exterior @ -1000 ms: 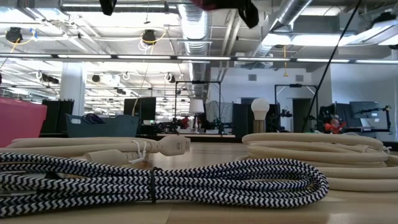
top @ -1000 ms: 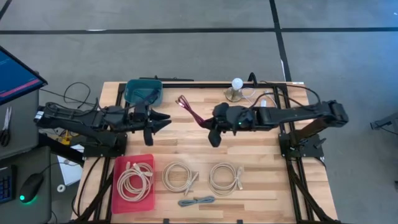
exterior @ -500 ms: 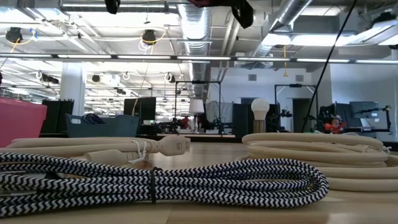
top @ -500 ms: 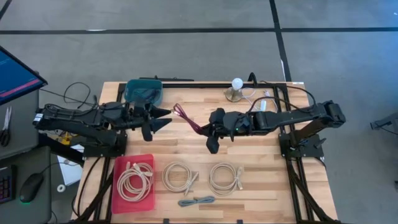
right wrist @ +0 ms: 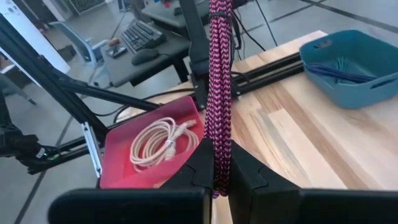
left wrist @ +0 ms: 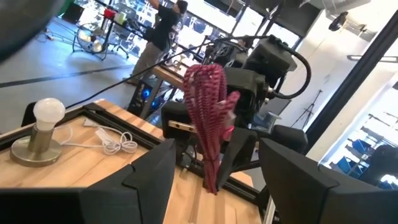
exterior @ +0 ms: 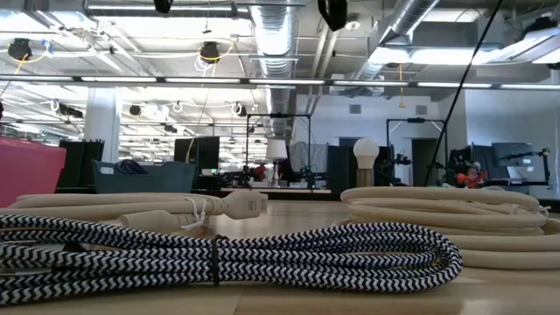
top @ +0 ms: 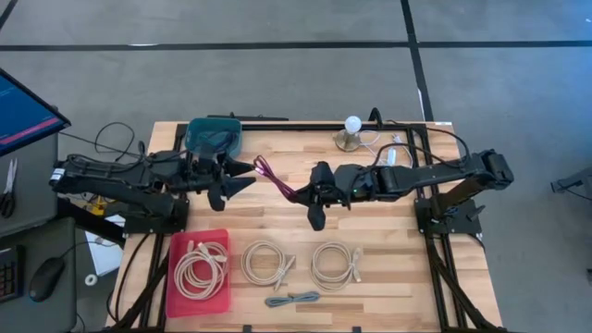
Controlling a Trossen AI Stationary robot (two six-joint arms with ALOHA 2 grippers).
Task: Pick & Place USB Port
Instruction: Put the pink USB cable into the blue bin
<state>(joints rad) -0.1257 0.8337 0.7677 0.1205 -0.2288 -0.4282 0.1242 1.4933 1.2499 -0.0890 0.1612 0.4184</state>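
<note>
My left gripper should grab the bundle's loose end point(top: 260, 165) and carry the bundle over, because the maroon bundle in my right gripper is far from the teal bin point(top: 214, 136).
A maroon braided cable bundle point(top: 277, 180) is in my right gripper point(top: 310, 196), which is shut on it above the middle of the table. In the right wrist view the bundle point(right wrist: 218, 74) reaches forward from between the fingers. My left gripper point(top: 242, 176) is open and faces the bundle's free end point(top: 261, 165) from the left, a short way off. In the left wrist view the bundle point(left wrist: 208, 118) stands ahead of the open fingers point(left wrist: 149, 177). The low view shows only the two grippers' dark tips point(exterior: 332, 12) at its top edge. My right gripper pinches the maroon bundle near one end point(right wrist: 217, 163) between its two fingers. The fingers come level from the table's right, and the bundle runs on along them toward the left gripper. It is lifted clear of the table and its free end point(left wrist: 205, 78) touches nothing.
A teal bin point(top: 215, 137) sits at the far left, and a pink tray point(top: 176, 277) with a cream cable at the near left. Two cream coils point(top: 266, 262) point(top: 335, 265) and a black-and-white cable point(top: 292, 299) lie near the front edge. A bulb lamp point(top: 351, 129) stands at the far edge.
My right gripper has carried the maroon bundle toward the table's left, closer to the left gripper. The bundle still slants toward the far left, its free end now nearer the left gripper. It no longer shows at the top of the low view.
</note>
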